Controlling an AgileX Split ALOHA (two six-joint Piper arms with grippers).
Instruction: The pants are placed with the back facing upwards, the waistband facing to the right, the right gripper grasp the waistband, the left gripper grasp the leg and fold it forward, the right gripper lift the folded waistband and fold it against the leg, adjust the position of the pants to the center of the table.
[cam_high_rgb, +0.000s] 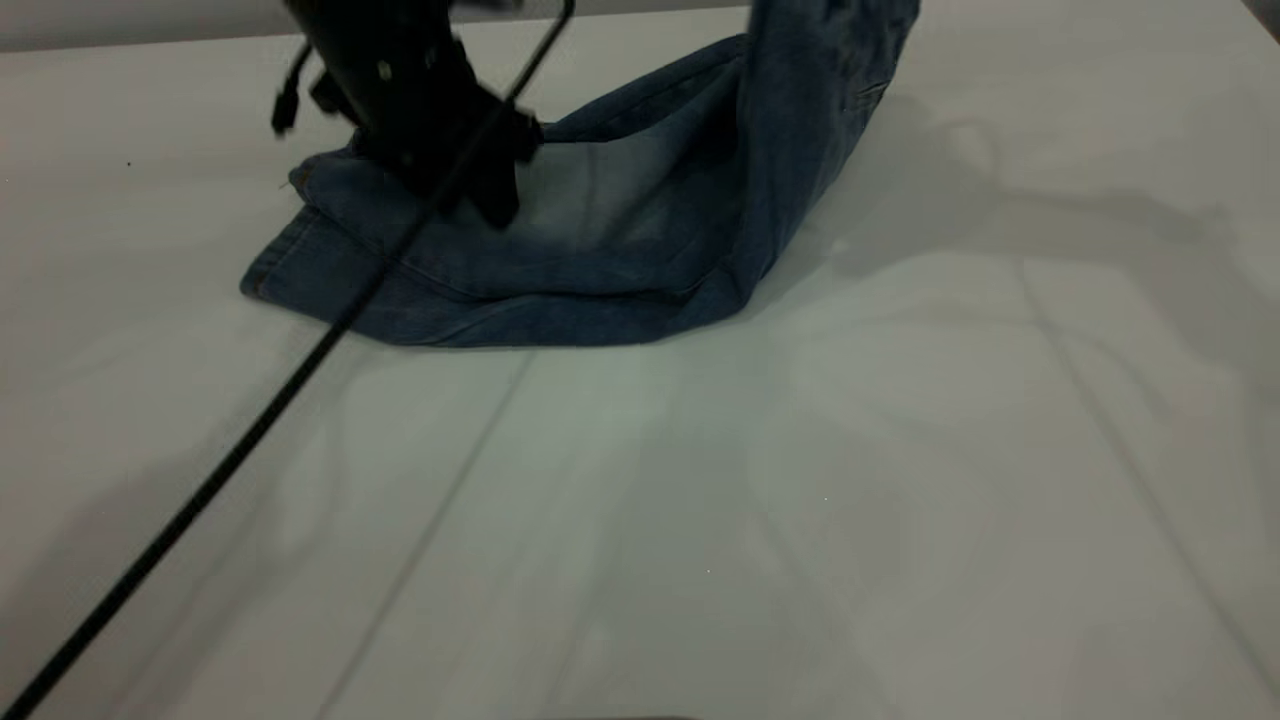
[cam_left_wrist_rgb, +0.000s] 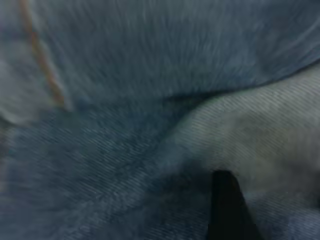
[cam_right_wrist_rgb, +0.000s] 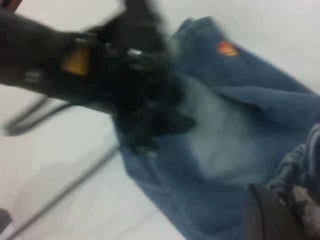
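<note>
My left gripper is resting on the leg (cam_high_rgb: 561, 206) in the way of the raised waistband, so it needs to move back past the hem (cam_high_rgb: 271, 259) before my right gripper folds the waistband.
The blue denim pants (cam_high_rgb: 600, 250) lie folded on the white table (cam_high_rgb: 800, 520), toward the far left of centre. Their right end rises steeply and leaves the exterior view at its top edge (cam_high_rgb: 830, 60). My left gripper (cam_high_rgb: 470, 195) rests down on the leg end of the pants; its wrist view is filled with denim (cam_left_wrist_rgb: 125, 125). The leg's small orange patch (cam_right_wrist_rgb: 227, 48) shows beyond it in the right wrist view. My right gripper (cam_right_wrist_rgb: 287, 205) is out of the exterior view and is shut on the gathered waistband (cam_right_wrist_rgb: 300, 160), holding it up.
A thick black cable (cam_high_rgb: 250, 440) runs from the left gripper diagonally across the table to the near left corner. Bare tabletop lies in front of and to the right of the pants.
</note>
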